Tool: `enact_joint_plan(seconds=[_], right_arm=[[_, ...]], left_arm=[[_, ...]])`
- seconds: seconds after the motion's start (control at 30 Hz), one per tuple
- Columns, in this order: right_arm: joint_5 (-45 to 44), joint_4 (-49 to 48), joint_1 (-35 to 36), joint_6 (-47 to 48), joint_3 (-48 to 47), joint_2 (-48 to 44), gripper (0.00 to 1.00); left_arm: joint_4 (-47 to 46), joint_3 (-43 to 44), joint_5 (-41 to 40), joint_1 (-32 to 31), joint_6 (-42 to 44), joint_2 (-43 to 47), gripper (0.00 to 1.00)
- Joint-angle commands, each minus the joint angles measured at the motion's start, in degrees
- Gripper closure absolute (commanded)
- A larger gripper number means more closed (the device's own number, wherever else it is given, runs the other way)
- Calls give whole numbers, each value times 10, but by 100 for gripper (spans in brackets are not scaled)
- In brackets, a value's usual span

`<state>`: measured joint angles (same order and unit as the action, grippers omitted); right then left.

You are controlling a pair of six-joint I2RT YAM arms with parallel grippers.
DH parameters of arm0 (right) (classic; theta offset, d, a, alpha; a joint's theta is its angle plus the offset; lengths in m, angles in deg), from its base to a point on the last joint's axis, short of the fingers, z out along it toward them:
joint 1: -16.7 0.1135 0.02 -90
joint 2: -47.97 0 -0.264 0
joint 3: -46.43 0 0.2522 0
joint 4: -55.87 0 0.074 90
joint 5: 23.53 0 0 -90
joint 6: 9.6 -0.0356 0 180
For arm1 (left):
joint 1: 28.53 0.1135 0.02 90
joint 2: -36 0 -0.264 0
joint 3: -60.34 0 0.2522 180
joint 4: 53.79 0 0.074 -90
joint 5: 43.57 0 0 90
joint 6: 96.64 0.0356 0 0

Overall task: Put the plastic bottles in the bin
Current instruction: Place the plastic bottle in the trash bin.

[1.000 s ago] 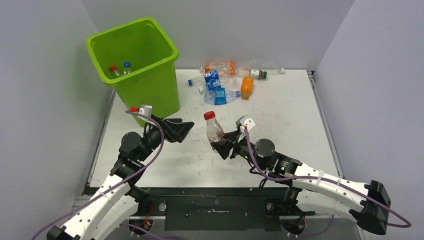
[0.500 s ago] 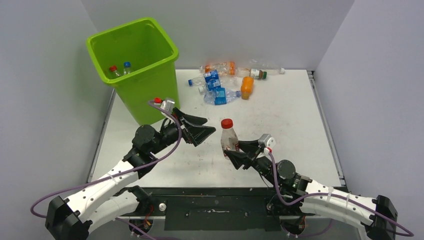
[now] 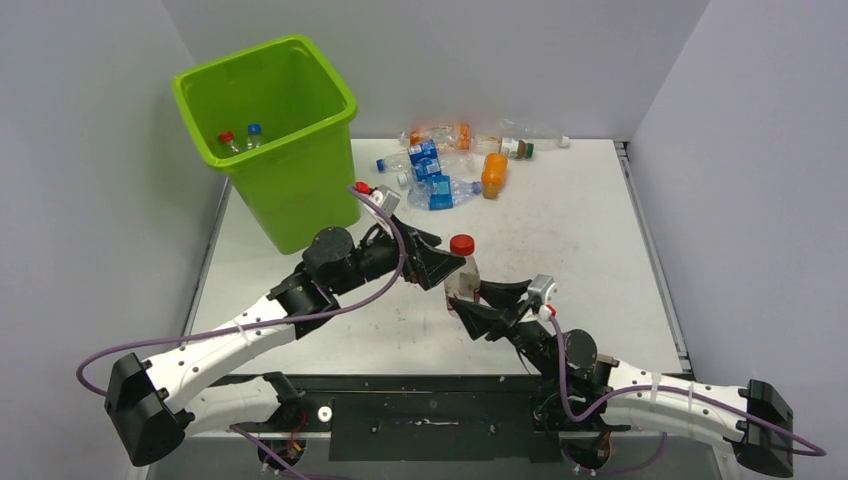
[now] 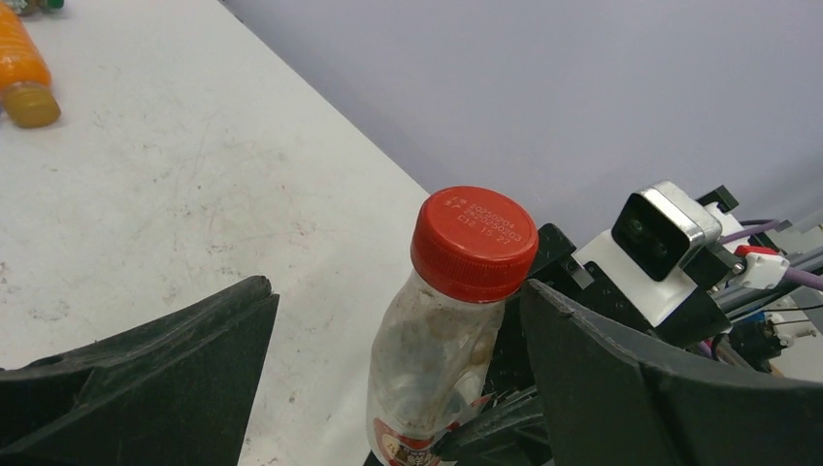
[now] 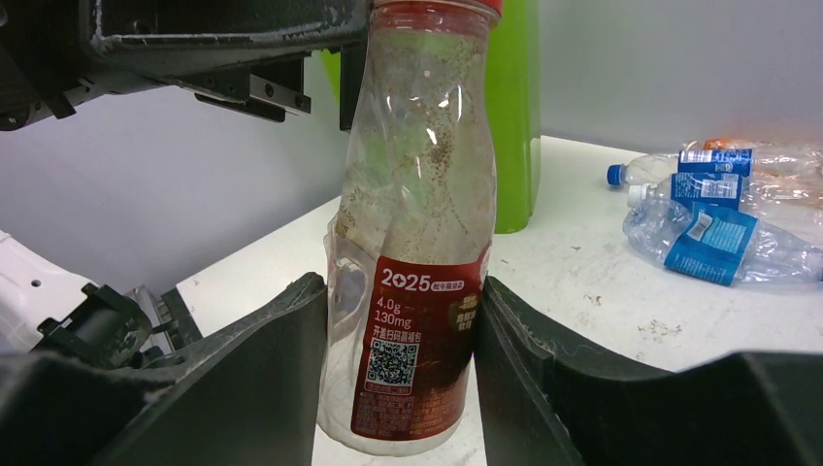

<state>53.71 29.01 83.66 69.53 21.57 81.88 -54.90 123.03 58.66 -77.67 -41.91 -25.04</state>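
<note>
My right gripper is far from the lime-green bin [image 3: 268,125], so I should grab the red-capped bottle by its neck [image 3: 463,259] with my left gripper before my right gripper opens.
My right gripper [image 3: 478,306] is shut on the lower body of a clear red-capped, red-labelled bottle [image 3: 461,271] and holds it upright above the table; its label [image 5: 417,340] shows in the middle of the right wrist view. My left gripper [image 3: 447,268] is open, its jaws on either side of the bottle's neck; the red cap [image 4: 474,242] sits between them, close to the right jaw. The lime-green bin [image 3: 272,135] stands at the back left with two small bottles [image 3: 240,138] inside. Several more bottles [image 3: 450,165] lie in a heap at the back of the table.
Grey walls close the table on the left, back and right. The bin's green side [image 5: 512,116] shows behind the held bottle in the right wrist view. An orange bottle [image 4: 24,80] lies at the far left of the left wrist view.
My left arm has swung right from beside the bin until its open jaws straddle the bottle's neck. My right gripper has drawn the bottle right and nearer.
</note>
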Motion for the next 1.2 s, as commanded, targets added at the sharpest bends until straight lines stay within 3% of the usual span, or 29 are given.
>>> enact_joint_plan(seconds=[0.0,0.53,0.77,0.83,0.87,0.93,0.97,1.0,1.17], right_arm=[[-25,-48,12,12,9,3,95],[-28,-44,27,11,9,26,95],[-26,-37,34,12,4,29,93],[-25,-27,35,10,-1,29,84],[-25,-14,35,8,-6,30,73],[-28,36,35,-9,-32,31,43],[-31,74,35,-19,-52,32,28],[-34,126,35,-28,-74,34,6],[-43,325,34,-72,-226,54,10]], left_arm=[[14,23,-13,-18,19,-9,5],[25,57,-9,-31,19,-41,16],[20,63,5,-36,33,-50,62],[17,62,6,-38,38,-50,78],[16,61,6,-39,43,-49,86],[20,62,2,-39,54,-47,100],[25,62,-5,-40,62,-43,100],[32,64,-14,-39,74,-38,100],[116,105,-99,-39,216,16,100]])
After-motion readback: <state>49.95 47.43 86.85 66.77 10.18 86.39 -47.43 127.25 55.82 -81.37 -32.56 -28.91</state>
